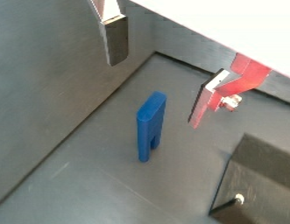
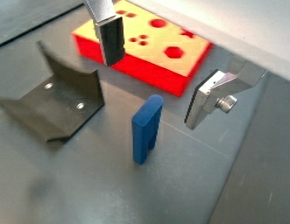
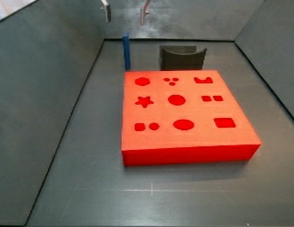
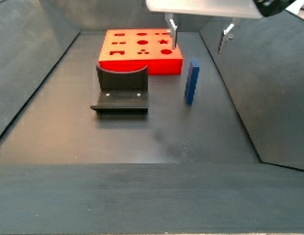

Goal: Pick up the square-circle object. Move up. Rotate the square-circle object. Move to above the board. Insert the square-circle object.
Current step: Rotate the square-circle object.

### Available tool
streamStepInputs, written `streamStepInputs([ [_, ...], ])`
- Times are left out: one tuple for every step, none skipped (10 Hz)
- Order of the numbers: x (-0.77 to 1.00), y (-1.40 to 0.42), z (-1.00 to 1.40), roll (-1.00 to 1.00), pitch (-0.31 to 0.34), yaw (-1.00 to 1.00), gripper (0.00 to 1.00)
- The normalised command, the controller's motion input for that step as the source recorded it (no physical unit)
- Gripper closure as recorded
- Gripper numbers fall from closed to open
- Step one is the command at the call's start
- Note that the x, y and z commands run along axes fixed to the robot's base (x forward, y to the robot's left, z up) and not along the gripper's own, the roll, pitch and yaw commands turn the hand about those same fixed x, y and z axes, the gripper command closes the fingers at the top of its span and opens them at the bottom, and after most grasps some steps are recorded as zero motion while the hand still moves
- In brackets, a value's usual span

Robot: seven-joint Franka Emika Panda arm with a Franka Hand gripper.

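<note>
I expect to see a pair of pegs when I lift and turn the square-circle object [image 3: 126, 53], because the red board has paired square and round holes.
The square-circle object [image 2: 147, 129] is a small blue piece standing upright on the grey floor, also seen in a wrist view [image 1: 151, 127] and in both side views [image 3: 125, 51] [image 4: 191, 83]. The red board [image 3: 185, 111] lies flat with shaped recesses on top, beside the blue piece [image 2: 141, 44] [image 4: 140, 50]. My gripper [image 2: 161, 68] is open and empty, hanging above the blue piece with one finger on each side of it, not touching it [image 1: 165, 66] [image 4: 199, 35]. In a side view its fingertips [image 3: 146, 11] show only at the top edge.
The dark fixture [image 2: 60, 101] stands on the floor next to the board, near the blue piece [image 3: 181, 58] [image 4: 121, 92] [image 1: 258, 175]. Grey sloping walls enclose the floor on the sides.
</note>
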Motion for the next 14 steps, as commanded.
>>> streamStepInputs([
  [0.03,0.01,-0.05,0.00,0.004,-1.00,0.00],
  [0.03,0.01,-0.05,0.00,0.004,-1.00,0.00],
  [0.04,0.01,-0.04,0.00,0.004,-1.00,0.00],
  [0.04,0.01,-0.04,0.00,0.004,-1.00,0.00],
  [0.04,0.01,-0.04,0.00,0.004,-1.00,0.00],
  [0.04,0.01,-0.04,0.00,0.004,-1.00,0.00],
  [0.04,0.01,-0.04,0.00,0.004,-1.00,0.00],
  [0.04,0.01,-0.04,0.00,0.005,-1.00,0.00],
  [0.04,0.01,-0.04,0.00,0.005,-1.00,0.00],
  [0.04,0.01,-0.04,0.00,0.005,-1.00,0.00],
  [0.04,0.01,-0.04,0.00,0.006,-1.00,0.00],
  [0.04,0.01,-0.04,0.00,0.006,-1.00,0.00],
  [0.04,0.01,-0.04,0.00,0.007,-1.00,0.00],
  [0.04,0.01,-0.04,0.00,0.008,-1.00,0.00],
])
